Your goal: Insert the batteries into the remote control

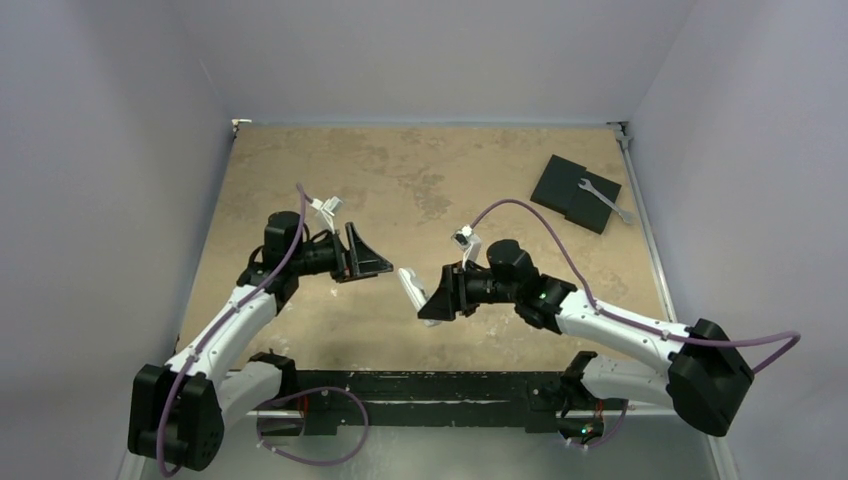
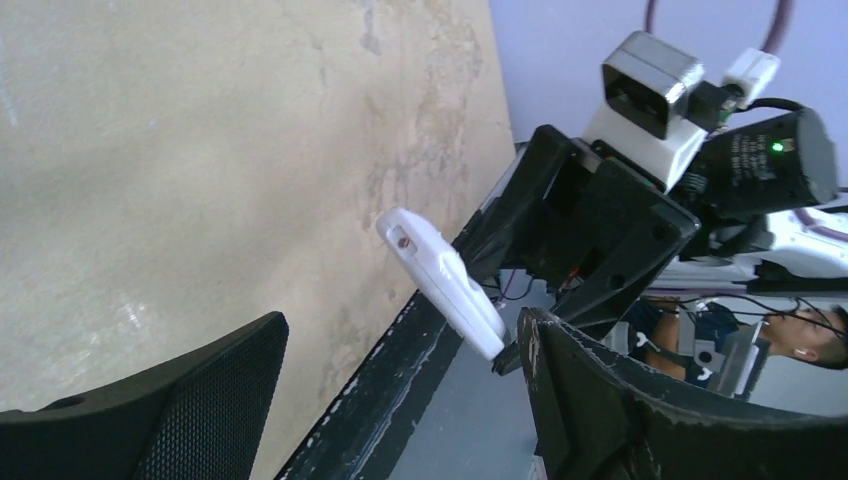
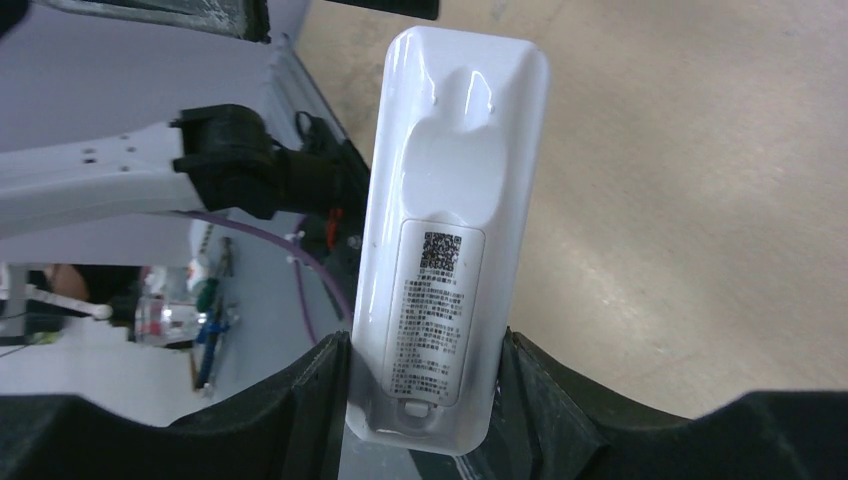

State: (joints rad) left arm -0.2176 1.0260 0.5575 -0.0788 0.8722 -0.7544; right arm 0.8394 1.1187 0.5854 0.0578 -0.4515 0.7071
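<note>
The remote control's upper end (image 1: pixel 407 275) is free of my right gripper. My left gripper should stay open until that end (image 2: pixel 403 234) comes in between its fingers, and then close.
The white remote control (image 3: pixel 450 230) stands up out of my right gripper (image 3: pixel 425 400), which is shut on its lower end. Its back, with a printed label and a square code, faces the right wrist camera. From above, the remote control (image 1: pixel 411 287) hangs over the table's near middle, with the right gripper (image 1: pixel 434 300) just to its right. My left gripper (image 1: pixel 375 256) is a short gap to the remote's left, open and empty. In the left wrist view the remote control (image 2: pixel 440 285) slants beyond the left gripper (image 2: pixel 400 400), whose wide-apart jaws hold nothing. The batteries are out of view.
A black flat square pad (image 1: pixel 575 192) lies at the far right of the table with a silver wrench (image 1: pixel 605 200) on it. Grey walls close in the table on three sides. A black rail (image 1: pixel 420 385) runs along the near edge between the arm bases.
</note>
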